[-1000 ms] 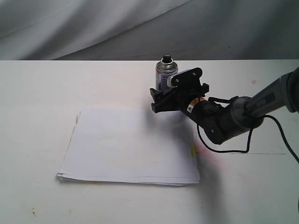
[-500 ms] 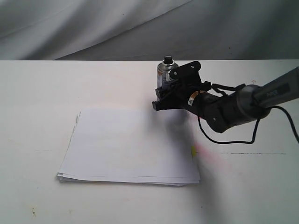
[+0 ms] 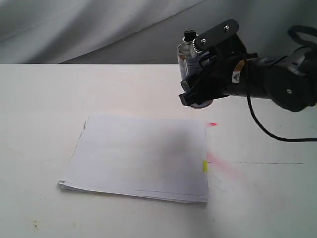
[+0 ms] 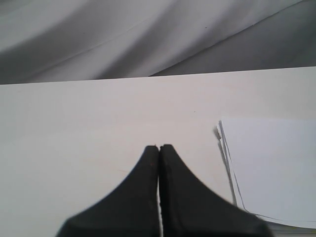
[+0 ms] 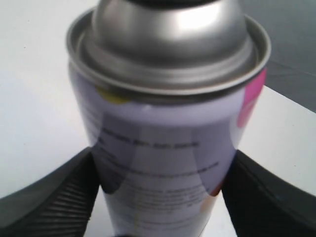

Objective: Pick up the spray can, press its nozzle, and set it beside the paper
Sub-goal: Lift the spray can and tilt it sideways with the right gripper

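The black nozzle is pointing up, far away from my left gripper. Next, my right gripper moves the spray can over the paper with the nozzle tilted toward my left gripper.
The silver spray can with its white label hangs above the table, tilted slightly, behind the paper's far right corner. My right gripper is shut on its body, with the black nozzle sticking out on top, untouched. In the right wrist view the can fills the frame between the two ribbed fingers, under its silver dome. The white paper lies flat with a yellow tab on its right edge. My left gripper is shut and empty over bare table, left of the paper.
A small red mark and a pink smear stain the white table right of the paper. A grey cloth backdrop hangs behind the table. A black cable trails from the right arm.
The right gripper has lifted the spray can off the table, moving up and slightly right. The paper stack has shifted a little.
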